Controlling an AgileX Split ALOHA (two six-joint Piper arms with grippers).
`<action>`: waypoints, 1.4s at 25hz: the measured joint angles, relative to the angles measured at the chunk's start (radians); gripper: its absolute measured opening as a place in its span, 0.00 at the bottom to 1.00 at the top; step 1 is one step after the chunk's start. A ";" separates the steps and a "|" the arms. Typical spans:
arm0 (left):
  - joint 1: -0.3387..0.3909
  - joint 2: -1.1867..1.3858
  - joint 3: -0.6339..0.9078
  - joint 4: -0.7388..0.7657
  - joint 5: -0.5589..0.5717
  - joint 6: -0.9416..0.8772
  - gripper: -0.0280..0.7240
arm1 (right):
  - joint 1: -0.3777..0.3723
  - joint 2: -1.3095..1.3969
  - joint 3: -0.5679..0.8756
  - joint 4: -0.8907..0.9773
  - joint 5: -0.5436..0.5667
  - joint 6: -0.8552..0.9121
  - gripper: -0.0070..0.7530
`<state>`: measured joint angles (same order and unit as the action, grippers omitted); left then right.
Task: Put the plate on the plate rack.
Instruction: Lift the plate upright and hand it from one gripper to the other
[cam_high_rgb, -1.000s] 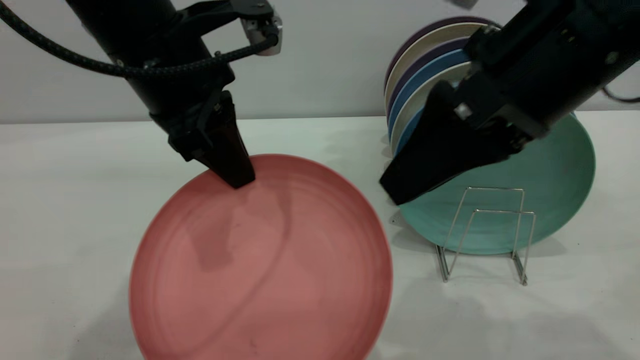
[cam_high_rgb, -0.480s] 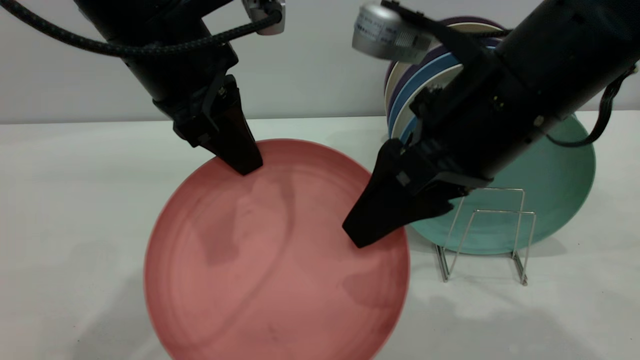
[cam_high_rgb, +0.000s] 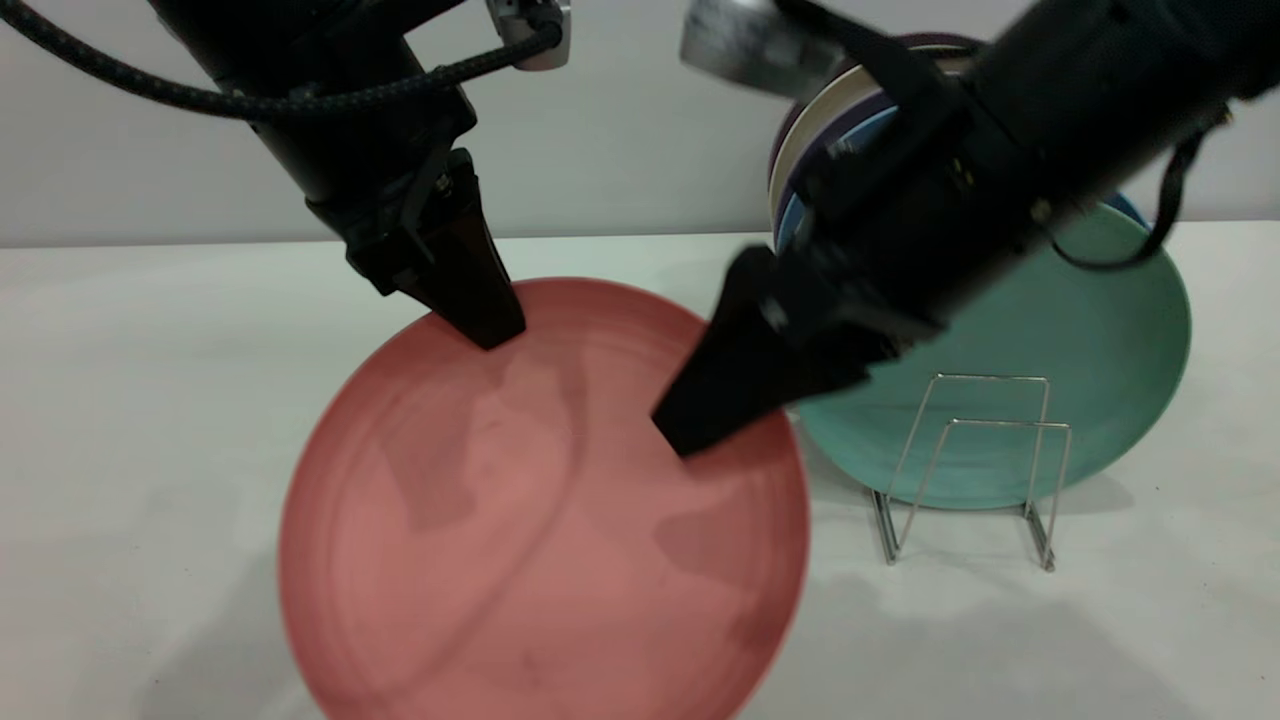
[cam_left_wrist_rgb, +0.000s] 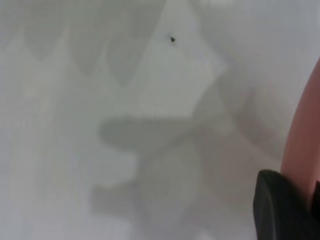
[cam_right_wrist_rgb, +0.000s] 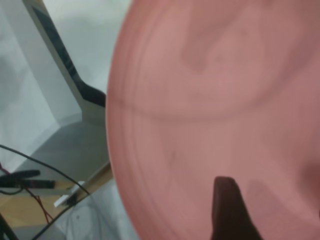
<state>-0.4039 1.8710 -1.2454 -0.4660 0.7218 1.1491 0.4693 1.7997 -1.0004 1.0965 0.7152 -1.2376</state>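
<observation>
My left gripper is holding the salmon-pink plate (cam_high_rgb: 546, 516) away from the plate rack. Next, my right gripper grabs the plate's rim nearer the plate rack (cam_high_rgb: 788, 432) before my left gripper opens.
The salmon-pink plate (cam_high_rgb: 540, 520) stands tilted, its face toward the exterior camera and its lower part at the table's front. My left gripper (cam_high_rgb: 490, 335) is shut on its upper rim. In the left wrist view one of its fingers (cam_left_wrist_rgb: 280, 210) presses the plate's edge (cam_left_wrist_rgb: 302, 130). My right gripper (cam_high_rgb: 680, 435) is open at the plate's right part. In the right wrist view one of its fingers (cam_right_wrist_rgb: 227, 210) lies over the plate's face (cam_right_wrist_rgb: 215, 100); the other is hidden. The wire plate rack (cam_high_rgb: 975, 470) stands to the right, apart from the pink plate.
A mint-green plate (cam_high_rgb: 1100, 340) leans upright in the rack behind its front loops. Several more plates (cam_high_rgb: 815, 150), blue, cream and purple, stand behind it, partly hidden by the right arm. The white table (cam_high_rgb: 150, 400) stretches to the left.
The left gripper lifted the pink plate a little and shifted it right. The right gripper swung left from in front of the green plate to the pink plate's right part.
</observation>
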 joint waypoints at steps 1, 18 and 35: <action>0.000 0.000 0.000 0.009 0.002 0.000 0.06 | 0.000 0.000 -0.015 -0.011 0.008 0.013 0.59; -0.004 0.000 0.000 0.016 0.021 0.005 0.06 | 0.000 0.035 -0.109 -0.284 -0.033 0.215 0.59; -0.019 0.000 0.000 -0.020 0.016 0.011 0.06 | 0.000 0.138 -0.110 -0.113 -0.001 0.121 0.38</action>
<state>-0.4233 1.8710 -1.2454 -0.4857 0.7380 1.1599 0.4693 1.9377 -1.1105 0.9836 0.7142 -1.1167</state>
